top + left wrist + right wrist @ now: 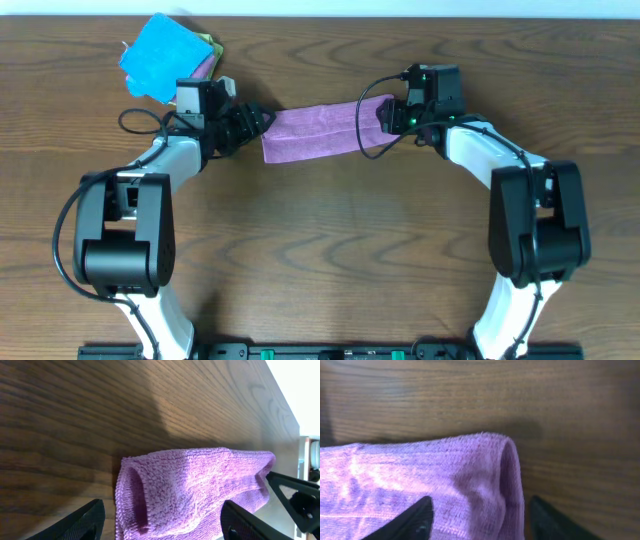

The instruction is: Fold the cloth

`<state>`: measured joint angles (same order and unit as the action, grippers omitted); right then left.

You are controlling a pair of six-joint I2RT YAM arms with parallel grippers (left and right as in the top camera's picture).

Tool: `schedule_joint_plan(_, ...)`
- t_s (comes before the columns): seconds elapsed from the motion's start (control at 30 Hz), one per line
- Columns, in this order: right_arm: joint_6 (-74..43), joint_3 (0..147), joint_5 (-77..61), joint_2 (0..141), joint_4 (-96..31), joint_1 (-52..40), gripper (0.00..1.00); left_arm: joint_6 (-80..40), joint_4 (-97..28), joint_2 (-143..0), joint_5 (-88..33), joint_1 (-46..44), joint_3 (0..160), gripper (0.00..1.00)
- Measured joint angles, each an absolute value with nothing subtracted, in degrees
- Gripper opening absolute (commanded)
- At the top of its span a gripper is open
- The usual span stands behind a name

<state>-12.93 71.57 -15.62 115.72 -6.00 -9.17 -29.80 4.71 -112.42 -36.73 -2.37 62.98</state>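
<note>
Next, my left gripper presses flat the purple cloth's upper layer [159, 480], which is rumpled close to it, before my right gripper folds the cloth's far end [379, 110] over.
A purple cloth [315, 130] lies on the wooden table as a long folded strip between my two grippers. My left gripper [255, 122] is at its left end and my right gripper [385, 112] at its right end. In the left wrist view the cloth [200, 480] shows a rolled, folded end between the open fingers [162, 506]. In the right wrist view the cloth's folded end [445, 475] lies between the open fingers [480, 502]. Neither gripper is closed on the cloth.
A blue cloth [160, 55] lies on a small stack of other coloured cloths [208, 55] at the back left, just behind my left arm. The table's back edge [400, 18] runs close behind both grippers. The right gripper [300, 500] shows in the left wrist view.
</note>
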Motion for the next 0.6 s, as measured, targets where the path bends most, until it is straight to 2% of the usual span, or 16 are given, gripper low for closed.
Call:
schedule_joint_plan(0.1,-12.88,71.57,-15.64,111.98,-8.71,-9.17,0.73,-29.8,4.56,-112.4,-38.39,-1.74,62.98,0.67)
schedule_joint_plan(0.17,-13.06,71.57,-15.68,108.97,-10.85,-9.17,0.76,-30.24,4.51,-112.38,-39.55,-1.65,62.98,0.49)
schedule_joint_plan(0.23,-14.96,71.79,-15.94,105.01,-14.68,-8.99,0.79,-30.79,4.49,-111.92,-41.1,-1.74,63.05,0.21)
schedule_joint_plan(0.27,-16.64,71.9,-16.56,103.74,-16.23,-8.75,0.82,-31.48,4.47,-111.48,-41.65,-1.93,63.13,0.13)
schedule_joint_plan(0.33,-20.01,72.01,-19.59,102.67,-18.26,-7.44,0.83,-32.51,4.36,-110.76,-41.98,-2.52,63.53,0.06)
schedule_joint_plan(0.6,-29.02,68.42,-26.65,102.72,-18.74,0.4,0.86,-33.45,0.67,-110.34,-31.18,-12.12,65.6,0.06)
